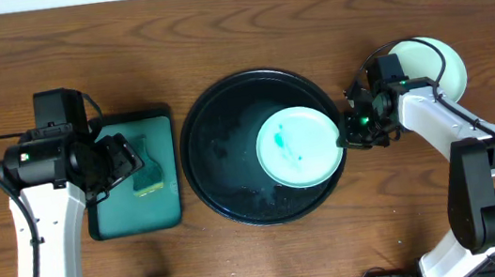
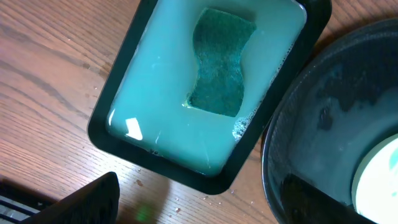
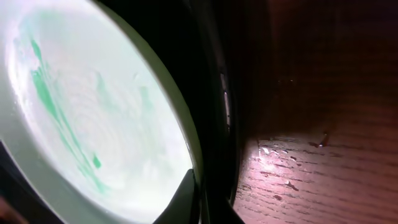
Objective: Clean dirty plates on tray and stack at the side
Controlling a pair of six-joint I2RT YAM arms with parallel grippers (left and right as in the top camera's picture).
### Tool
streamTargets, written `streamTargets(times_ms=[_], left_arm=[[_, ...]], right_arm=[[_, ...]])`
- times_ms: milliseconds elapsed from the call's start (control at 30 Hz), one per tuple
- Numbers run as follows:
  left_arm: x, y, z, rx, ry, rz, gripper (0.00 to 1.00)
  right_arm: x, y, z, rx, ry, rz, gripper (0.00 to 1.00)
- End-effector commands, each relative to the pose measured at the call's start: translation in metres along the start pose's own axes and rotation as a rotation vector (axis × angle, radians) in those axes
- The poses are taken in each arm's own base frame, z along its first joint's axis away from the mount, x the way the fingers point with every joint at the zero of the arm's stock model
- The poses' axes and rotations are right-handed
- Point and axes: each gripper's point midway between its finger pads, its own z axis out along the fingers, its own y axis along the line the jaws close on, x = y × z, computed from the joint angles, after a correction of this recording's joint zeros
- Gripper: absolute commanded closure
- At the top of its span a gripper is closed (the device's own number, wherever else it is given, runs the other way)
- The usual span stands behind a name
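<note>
I should keep the plate still in my right gripper while my left gripper takes the green sponge, because teal smears mark the plate.
A pale mint plate with teal smears lies in the right part of the round black tray. My right gripper is shut on that plate's right rim. In the right wrist view the smeared plate fills the left, one fingertip lies on its edge, and the tray's rim runs just beside it. Another pale plate rests on the table at the far right, behind my right arm. My left gripper hangs open over the soapy green tray, holding nothing.
A rectangular dark green tray left of the black tray holds pale soapy water and a green sponge. Water droplets dot the wood beside the black tray. The black tray's floor looks wet.
</note>
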Motion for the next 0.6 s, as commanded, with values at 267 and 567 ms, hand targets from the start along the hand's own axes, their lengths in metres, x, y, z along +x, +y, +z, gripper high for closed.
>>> streamTargets(times_ms=[267,567], left_arm=[[-0.006,-0.002,0.017,0.004,-0.013,0.014,0.18],[0.000,-0.011,0.082,0.009,0.117,0.012,0.21]], right_arm=[[-0.020,0.034,0.011,-0.055,-0.088,0.115,0.99],[-0.023,0.046,0.013,-0.071,-0.106,0.085,0.99]])
